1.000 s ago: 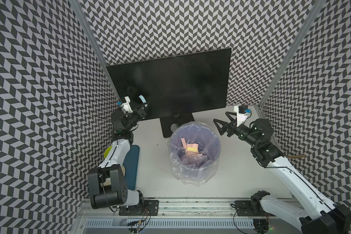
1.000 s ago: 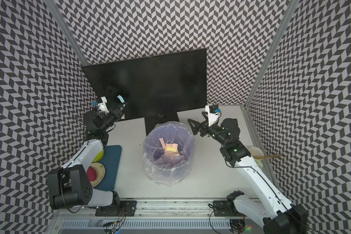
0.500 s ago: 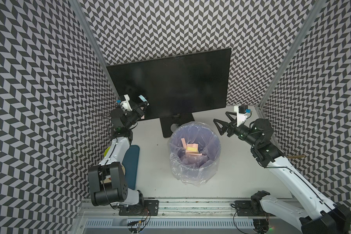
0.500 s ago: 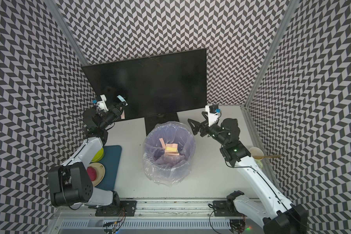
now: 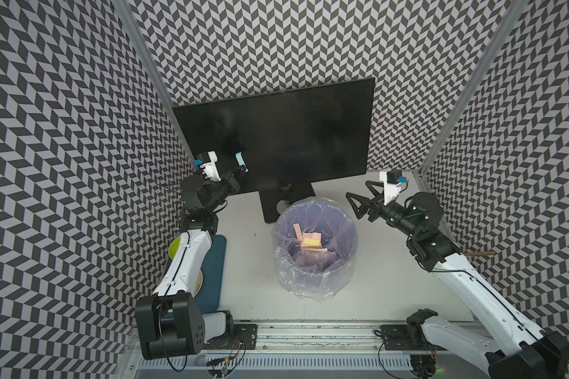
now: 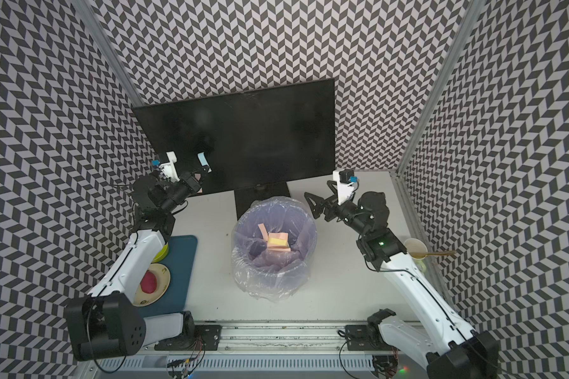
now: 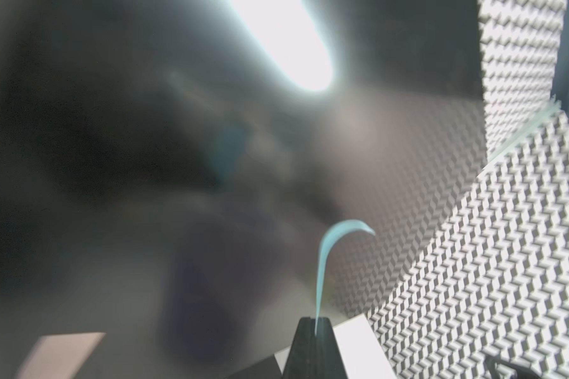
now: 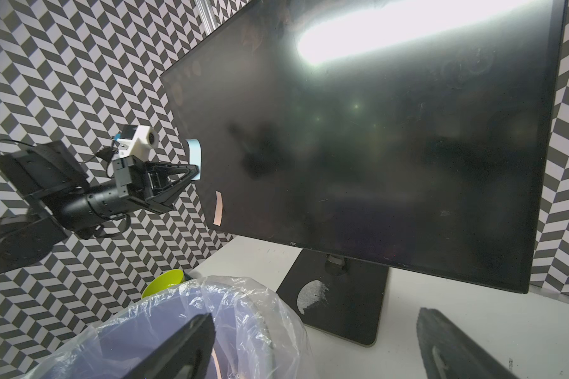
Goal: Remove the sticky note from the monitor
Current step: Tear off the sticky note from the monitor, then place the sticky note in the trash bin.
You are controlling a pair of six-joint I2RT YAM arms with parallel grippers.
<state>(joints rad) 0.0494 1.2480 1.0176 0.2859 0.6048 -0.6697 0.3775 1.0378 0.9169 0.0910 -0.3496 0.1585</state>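
Note:
My left gripper should keep going toward the purple bin (image 5: 317,227), as the light blue sticky note's far end (image 5: 239,155) is free of the monitor's screen, and let go over the bin's opening.
The black monitor (image 5: 276,137) (image 6: 243,137) (image 8: 375,147) stands at the back of the table, its screen dark. My left gripper (image 5: 240,170) (image 6: 206,170) (image 7: 314,323) (image 8: 196,172) is at the screen's lower left corner, shut on the edge of a light blue sticky note (image 5: 240,159) (image 6: 202,160) (image 7: 326,256) (image 8: 195,157). The note's far end curls free just in front of the screen. A pink sticky note (image 8: 218,208) is stuck to the screen just below it. My right gripper (image 5: 357,188) (image 6: 317,187) (image 8: 314,313) hangs open and empty to the right of the monitor's base.
A purple bin (image 5: 316,249) (image 6: 273,252) lined with a clear bag stands in front of the monitor's base (image 8: 335,305), with pink and yellow notes inside. A blue mat (image 6: 181,269), a green bowl (image 6: 163,254) and a plate (image 6: 151,284) lie under the left arm. A cup with a spoon (image 6: 414,249) stands at the right edge.
My left gripper's jaws have closed on the blue sticky note at the screen's lower left. The right arm has not moved.

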